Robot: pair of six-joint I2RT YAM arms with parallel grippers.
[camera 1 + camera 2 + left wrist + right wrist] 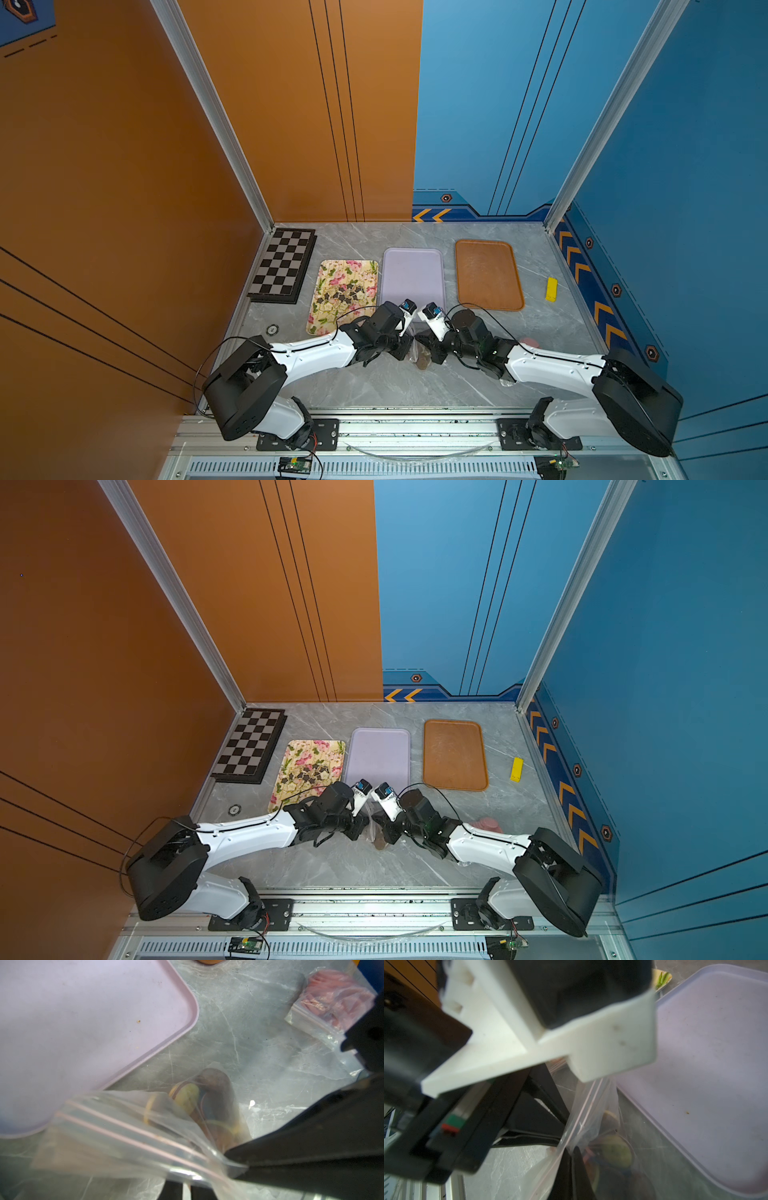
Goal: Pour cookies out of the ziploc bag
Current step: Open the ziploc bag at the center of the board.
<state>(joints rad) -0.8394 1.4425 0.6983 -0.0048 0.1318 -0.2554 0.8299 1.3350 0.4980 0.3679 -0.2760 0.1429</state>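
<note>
The bag's zip strips [134,1134] sit together with my grippers close on its edges, so next my right gripper pulls away to open the bag's opening [581,1114] before I pour.
A clear ziploc bag [135,1136] hangs between my two grippers just in front of the lilac tray [411,274]. Brown and yellow-ringed cookies [187,1095] sit in its lower part, seen in a top view as a brown clump [423,362]. My left gripper [186,1188] is shut on the bag's mouth edge by the zip strip. My right gripper [571,1178] is shut on the opposite edge of the mouth. In both top views the two grippers [409,347] [384,831] face each other closely over the bag.
A floral tray [332,320] on the left holds dark star cookies [345,291]. A brown tray [488,274] lies to the right, a chessboard [282,266] at the far left, a yellow block [551,289] near the right wall. A second bag of pink discs [336,999] lies by the right arm.
</note>
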